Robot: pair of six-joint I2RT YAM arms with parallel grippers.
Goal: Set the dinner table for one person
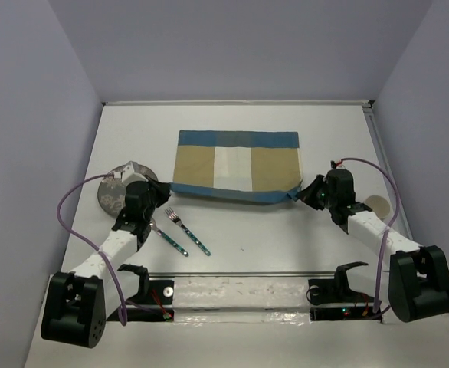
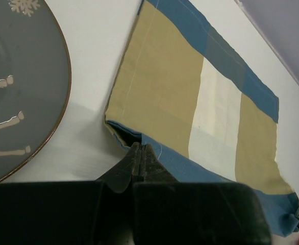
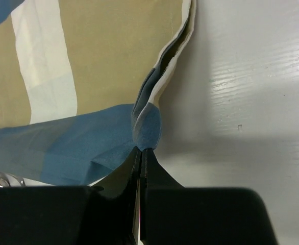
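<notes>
Next, I lower the blue corner and open my right gripper so that the placemat's near edge (image 1: 232, 197) lies flat, because the placemat's blue corner (image 3: 148, 127) is bunched up in my right gripper.
The blue-and-tan checked placemat (image 1: 236, 165) lies in the middle of the white dinner table (image 1: 286, 238). My left gripper (image 1: 162, 188) is shut on the mat's near left corner; in the left wrist view the closed jaws (image 2: 141, 149) pinch the blue hem of the mat (image 2: 190, 102). My right gripper (image 1: 301, 193) is shut on the near right corner; in the right wrist view the jaws (image 3: 142, 151) clamp a bunched blue fold of the mat (image 3: 88, 76). The near edge of the mat is slightly raised off the table.
A grey plate (image 1: 111, 195) sits left of the mat, partly under my left arm, and shows in the left wrist view (image 2: 17, 92). A fork and a spoon (image 1: 180, 233) with teal handles lie near the front left. A small beige round object (image 1: 376, 205) sits at the right.
</notes>
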